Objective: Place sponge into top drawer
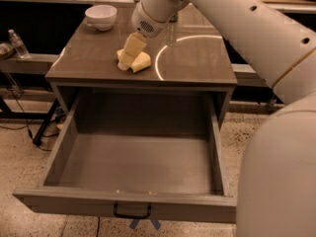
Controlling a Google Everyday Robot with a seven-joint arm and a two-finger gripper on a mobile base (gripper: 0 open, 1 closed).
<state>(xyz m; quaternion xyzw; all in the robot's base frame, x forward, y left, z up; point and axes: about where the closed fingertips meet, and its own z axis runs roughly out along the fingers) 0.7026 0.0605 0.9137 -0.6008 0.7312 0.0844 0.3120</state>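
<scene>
I should keep going down and close my gripper around the sponge's sides (124, 60), because the pale yellow sponge (140, 63) lies under my fingers and clear of the white bowl.
The pale yellow sponge (142, 61) lies on the left middle of the brown table top (197, 58). My gripper (125, 63) reaches down from the white arm at the upper right, and its tip is right over the sponge's left part, hiding some of it. I cannot tell whether it touches the sponge. The top drawer (138, 164) under the table top is pulled wide open towards the camera and holds nothing. Its dark handle (132, 212) is centred on the front panel.
A white bowl (101, 16) stands at the table's back left corner. A clear bottle (18, 43) stands on a ledge to the left. My white arm (256, 38) crosses the upper right, and its large body fills the lower right.
</scene>
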